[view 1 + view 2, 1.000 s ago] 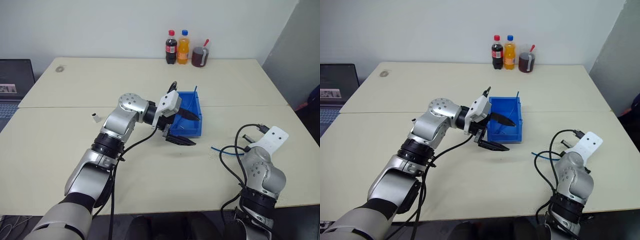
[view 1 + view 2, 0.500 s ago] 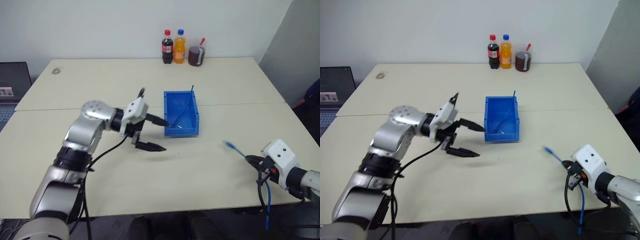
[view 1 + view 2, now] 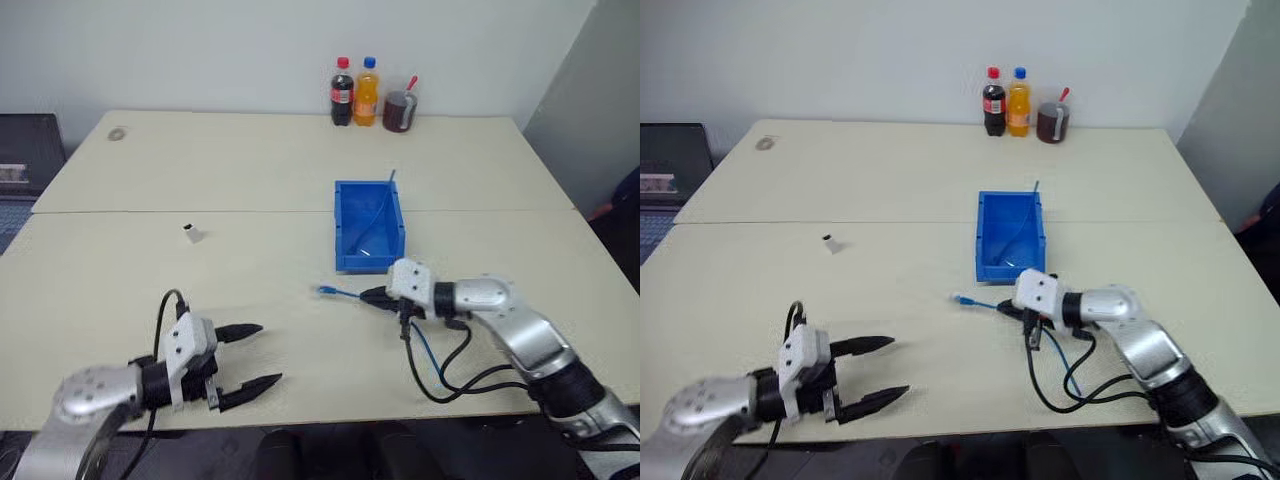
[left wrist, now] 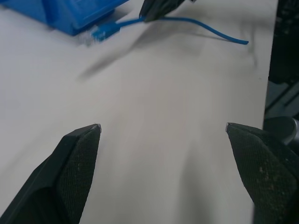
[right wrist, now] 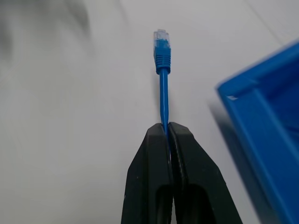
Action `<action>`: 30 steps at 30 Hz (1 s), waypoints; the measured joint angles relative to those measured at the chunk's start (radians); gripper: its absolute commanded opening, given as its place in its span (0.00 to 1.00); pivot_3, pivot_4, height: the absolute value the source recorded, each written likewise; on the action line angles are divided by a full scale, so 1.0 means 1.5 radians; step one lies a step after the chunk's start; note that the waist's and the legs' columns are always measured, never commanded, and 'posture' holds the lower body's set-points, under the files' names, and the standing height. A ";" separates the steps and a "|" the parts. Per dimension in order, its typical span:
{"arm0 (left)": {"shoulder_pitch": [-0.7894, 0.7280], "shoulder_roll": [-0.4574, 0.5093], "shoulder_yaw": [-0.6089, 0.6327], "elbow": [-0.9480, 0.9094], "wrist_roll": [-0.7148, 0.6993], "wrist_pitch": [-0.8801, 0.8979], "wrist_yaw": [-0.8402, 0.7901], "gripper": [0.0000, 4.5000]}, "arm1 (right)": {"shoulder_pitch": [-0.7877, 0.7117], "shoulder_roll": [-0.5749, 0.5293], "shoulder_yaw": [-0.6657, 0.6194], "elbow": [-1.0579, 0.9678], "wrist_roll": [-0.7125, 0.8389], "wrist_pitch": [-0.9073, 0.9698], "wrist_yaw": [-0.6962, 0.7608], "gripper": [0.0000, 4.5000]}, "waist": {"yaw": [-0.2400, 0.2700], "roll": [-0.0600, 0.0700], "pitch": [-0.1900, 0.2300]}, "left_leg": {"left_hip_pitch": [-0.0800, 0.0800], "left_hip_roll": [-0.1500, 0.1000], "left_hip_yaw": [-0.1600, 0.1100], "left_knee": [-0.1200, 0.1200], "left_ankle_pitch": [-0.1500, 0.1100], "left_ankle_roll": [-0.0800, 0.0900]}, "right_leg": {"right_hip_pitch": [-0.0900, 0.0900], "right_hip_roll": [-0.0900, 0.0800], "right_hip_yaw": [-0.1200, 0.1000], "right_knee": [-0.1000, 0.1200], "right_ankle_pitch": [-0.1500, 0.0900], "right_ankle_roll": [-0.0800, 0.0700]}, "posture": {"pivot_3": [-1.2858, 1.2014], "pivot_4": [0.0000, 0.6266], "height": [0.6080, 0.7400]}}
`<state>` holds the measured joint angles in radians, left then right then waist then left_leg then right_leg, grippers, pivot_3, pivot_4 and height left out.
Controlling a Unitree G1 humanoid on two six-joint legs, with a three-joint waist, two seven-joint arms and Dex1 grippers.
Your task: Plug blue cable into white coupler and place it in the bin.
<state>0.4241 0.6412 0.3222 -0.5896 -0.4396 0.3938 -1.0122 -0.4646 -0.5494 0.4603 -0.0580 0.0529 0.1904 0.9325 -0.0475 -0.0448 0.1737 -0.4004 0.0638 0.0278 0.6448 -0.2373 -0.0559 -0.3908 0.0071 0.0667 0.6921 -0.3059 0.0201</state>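
My gripper is going to lift the plug, and the blue cable (image 3: 346, 293) should then stick out in an arc, because its tail (image 4: 217, 32) keeps a gentle bow above its shadow.
The blue cable (image 3: 340, 293) is pinched in my shut right gripper (image 3: 373, 296), just in front of the bin (image 3: 366, 263). Its plug (image 5: 161, 46) sticks out past the fingertips, pointing left over the table, and the rest of the cord (image 3: 425, 350) loops back under the arm. The white coupler (image 3: 192, 234) stands alone on the table, far left of the bin. My left gripper (image 3: 270, 353) hovers wide open and holding nothing near the table's front left edge, well short of the coupler. In the left wrist view its fingers (image 4: 81, 154) frame bare tabletop, with the cable (image 4: 187, 21) ahead.
A second, shorter blue cable (image 3: 378, 210) lies inside the bin, leaning over its far rim. Two bottles (image 3: 342, 93) and a cup (image 3: 399, 112) of dark drink stand at the table's far edge. A laptop (image 3: 25, 150) sits off the left side.
My right gripper swung left from the table's right front edge to just in front of the bin, carrying the cable. My left gripper drew back from beside the bin toward the front left, still open.
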 measured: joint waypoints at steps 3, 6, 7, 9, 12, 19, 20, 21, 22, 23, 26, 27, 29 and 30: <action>0.058 -0.042 0.018 -0.052 -0.004 0.010 0.057 1.00 | -0.012 0.018 0.033 0.061 -0.035 -0.059 0.016 0.01 | 0.006 0.001 0.000 | 0.001 0.000 0.000 0.000 0.000 0.000 | 0.001 0.000 0.000 -0.001 0.000 0.000 | 0.52 0.24 1.00; 0.076 -0.063 0.023 -0.077 -0.003 0.010 0.103 1.00 | -0.024 0.031 0.048 0.091 -0.061 -0.113 0.024 0.01 | 0.008 0.001 0.000 | 0.002 0.000 0.000 0.000 0.000 0.000 | 0.002 0.001 0.000 0.000 0.001 -0.001 | 0.52 0.24 1.00; 0.077 -0.066 0.023 -0.080 -0.003 0.010 0.116 1.00 | -0.024 0.036 0.049 0.101 -0.067 -0.126 0.026 0.01 | 0.008 0.001 0.000 | 0.003 0.000 0.001 0.000 0.000 0.000 | 0.002 0.001 0.000 0.000 0.001 -0.002 | 0.52 0.24 1.00; 0.081 -0.068 0.021 -0.082 -0.002 0.010 0.133 1.00 | -0.024 0.047 0.048 0.116 -0.073 -0.146 0.027 0.13 | 0.008 0.001 0.000 | 0.004 0.000 0.001 0.000 0.000 0.000 | 0.002 0.004 0.001 0.000 0.001 -0.002 | 0.52 0.24 1.00; 0.079 -0.066 -0.004 -0.082 0.000 0.008 0.144 1.00 | -0.024 0.062 0.039 0.131 -0.074 -0.160 0.026 0.29 | 0.008 0.001 0.000 | 0.004 0.000 0.001 0.000 0.000 0.000 | 0.002 0.005 0.001 0.000 0.001 -0.003 | 0.52 0.24 1.00; -0.045 0.026 -0.034 0.031 0.013 -0.026 0.076 1.00 | 0.032 0.057 -0.020 0.062 -0.047 -0.071 0.014 0.70 | 0.016 0.001 0.000 | 0.003 0.000 0.001 0.000 0.000 0.000 | 0.001 0.005 -0.002 0.002 0.000 -0.006 | 0.52 0.24 1.00; -0.098 0.049 -0.048 0.073 0.015 -0.039 0.049 1.00 | 0.056 0.054 -0.037 0.028 -0.031 -0.024 0.011 0.77 | 0.019 0.002 0.000 | 0.002 0.000 0.001 0.000 0.000 0.000 | 0.001 0.005 -0.003 0.002 0.000 -0.006 | 0.52 0.24 1.00; -0.127 0.061 -0.053 0.098 0.017 -0.048 0.036 1.00 | 0.065 0.054 -0.042 0.007 -0.018 0.002 0.008 0.80 | 0.020 0.002 0.000 | 0.002 0.000 0.001 0.001 0.000 0.000 | 0.000 0.005 -0.003 0.002 0.000 -0.006 | 0.52 0.24 1.00; -0.183 0.076 -0.070 0.136 0.019 -0.059 0.008 1.00 | 0.085 0.047 -0.065 -0.039 0.005 0.051 0.002 0.86 | 0.019 0.002 0.001 | 0.001 0.000 0.001 0.000 0.000 0.000 | 0.001 0.005 -0.002 0.002 0.000 -0.005 | 0.52 0.24 1.00; -0.213 0.083 -0.081 0.157 0.020 -0.066 -0.006 1.00 | 0.092 0.043 -0.079 -0.066 0.017 0.078 -0.001 0.91 | 0.017 0.003 0.001 | 0.002 -0.001 0.001 0.001 0.000 0.000 | 0.000 0.005 -0.002 0.002 0.000 -0.005 | 0.52 0.24 1.00; -0.346 0.095 -0.144 0.256 0.035 -0.098 -0.078 1.00 | 0.117 0.022 -0.155 -0.194 0.086 0.200 -0.020 0.99 | 0.014 0.003 0.001 | 0.001 -0.001 0.001 0.000 0.000 0.000 | 0.000 0.005 -0.002 0.002 0.001 -0.004 | 0.52 0.24 1.00; -0.398 0.094 -0.175 0.297 0.045 -0.113 -0.109 1.00 | 0.128 0.010 -0.186 -0.247 0.118 0.247 -0.028 0.99 | 0.014 0.003 0.001 | 0.001 -0.001 0.002 0.000 0.000 0.000 | 0.000 0.005 -0.003 0.001 0.001 -0.004 | 0.52 0.24 1.00; -0.478 0.084 -0.229 0.367 0.063 -0.141 -0.167 1.00 | 0.153 -0.014 -0.245 -0.338 0.171 0.328 -0.041 0.99 | 0.014 0.003 0.001 | 0.000 -0.001 0.002 0.000 0.000 0.000 | 0.001 0.006 -0.004 0.001 0.001 -0.004 | 0.52 0.24 1.00; -0.531 0.073 -0.272 0.424 0.082 -0.163 -0.215 1.00 | 0.178 -0.030 -0.288 -0.407 0.211 0.388 -0.052 0.99 | 0.014 0.003 0.000 | 0.000 -0.001 0.002 0.000 0.000 0.000 | 0.001 0.006 -0.004 0.000 0.001 -0.004 | 0.52 0.24 1.00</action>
<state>-0.3723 0.7506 -0.0854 0.0465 -0.3160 0.1487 -1.3349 -0.1969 -0.5937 0.0279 -0.6683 0.3701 0.7724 0.8539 -0.0262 -0.0408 0.1744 -0.4008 0.0630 0.0303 0.6448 -0.2374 -0.0561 -0.3898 0.0164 0.0608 0.6919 -0.3047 0.0137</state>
